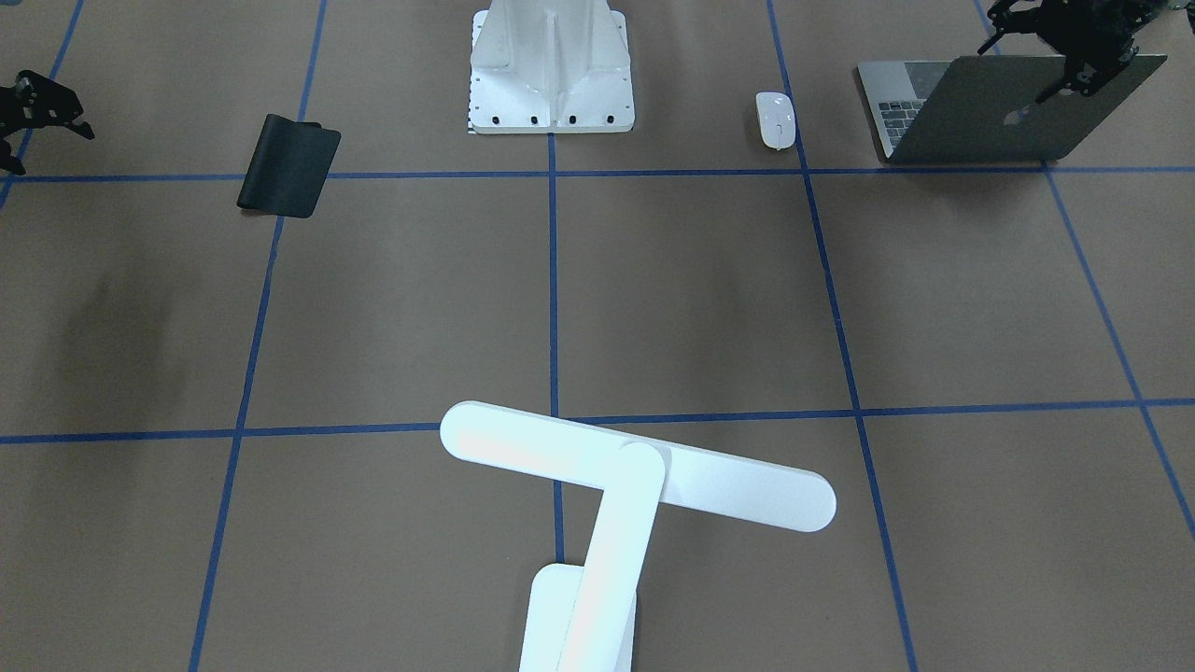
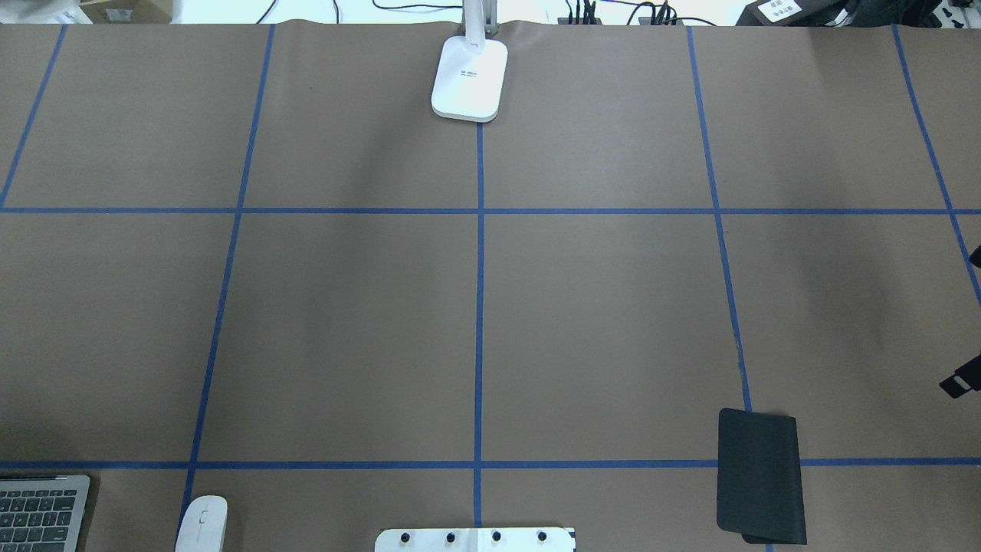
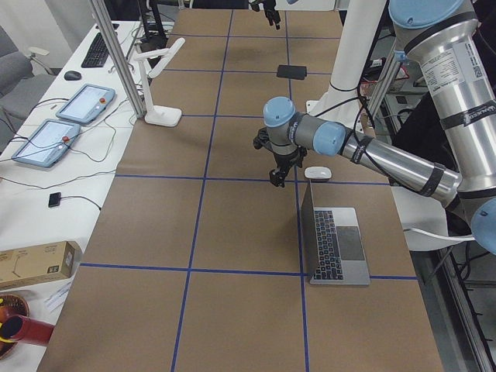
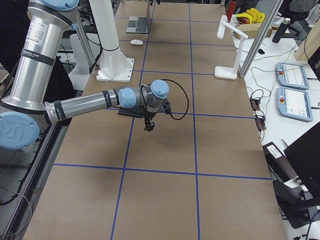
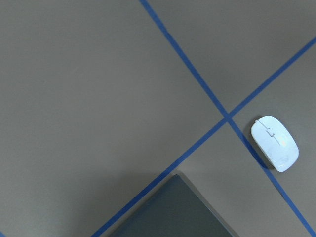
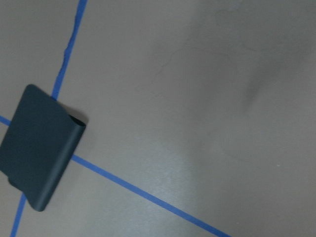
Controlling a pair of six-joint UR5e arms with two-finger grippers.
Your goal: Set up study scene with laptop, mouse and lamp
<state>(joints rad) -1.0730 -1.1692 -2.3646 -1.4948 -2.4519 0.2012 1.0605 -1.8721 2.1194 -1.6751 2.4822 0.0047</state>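
Observation:
My gripper will bring the laptop's base point(image 1: 888, 96) along, still open, when it lifts the laptop's lid, because the lid stands open by itself point(image 1: 1003, 123) above the keyboard.
The laptop point(image 1: 990, 117) stands open at the robot's left near corner, keyboard point(image 2: 42, 510) showing in the overhead view. Beside it lies the white mouse point(image 1: 776, 119), also seen from the left wrist as the mouse point(image 5: 274, 143). The lamp point(image 1: 635, 476) stands at the far middle edge, base point(image 2: 470, 79) on the centre line. My left gripper point(image 1: 1018, 73) hovers open by the lid's top edge, holding nothing. My right gripper point(image 1: 51, 149) hangs open above bare table on the other side, near the arm end point(image 4: 149, 124).
A black mouse pad point(image 1: 288, 165) lies on the robot's right near side, one end curled up. The white bolted pedestal point(image 1: 551, 70) stands at the near middle. Blue tape lines divide the brown table point(image 2: 598, 322).

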